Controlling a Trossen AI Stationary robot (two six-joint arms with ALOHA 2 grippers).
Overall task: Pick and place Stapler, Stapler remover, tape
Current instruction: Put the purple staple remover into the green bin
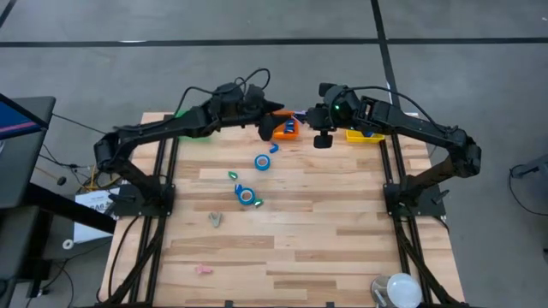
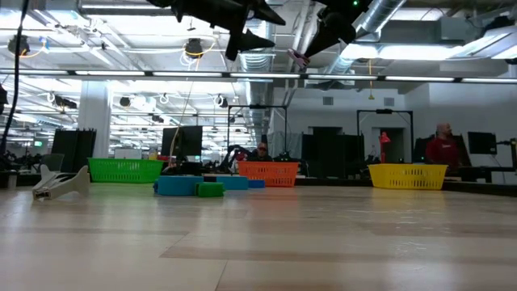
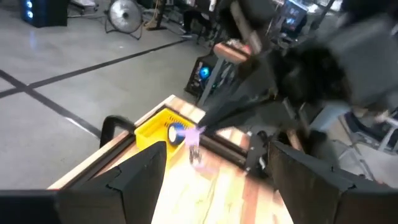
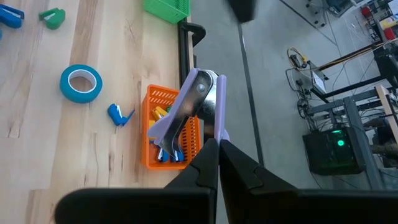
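The robot's right gripper is holding the lilac staple remover far from the green bin, so the left gripper should take hold of the remover's free metal end (image 4: 204, 82) and bring the remover to the bin.
My right gripper (image 4: 217, 144) is shut on a lilac and metal staple remover (image 4: 198, 102), high above the orange bin (image 4: 163, 132), which holds small coloured items. In the low view the remover (image 2: 297, 56) shows below that gripper (image 2: 311, 47). My left gripper (image 3: 211, 168) is open in the air beside the orange bin (image 1: 288, 128). Two blue tape rolls (image 1: 262, 161) (image 1: 246, 195) lie flat on the table. A blue stapler (image 1: 274, 148) lies near the bin. A grey staple remover (image 1: 215, 220) and a pink one (image 1: 203, 269) lie nearer the near edge. My right gripper pinches the lilac staple remover by one end of its handle (image 4: 214, 134) between the two fingertips. The rest of the remover sticks out past the fingers, with its hinge end (image 4: 200, 84) farthest from them. It is lifted clear, above the orange bin.
A green bin (image 1: 193, 137) sits at the far left and a yellow bin (image 1: 365, 134) at the far right, with a blue item inside (image 3: 177, 132). Small green pieces (image 1: 233, 175) (image 1: 257, 203) lie by the tape rolls. A white round object (image 1: 401, 289) sits at the near right corner.
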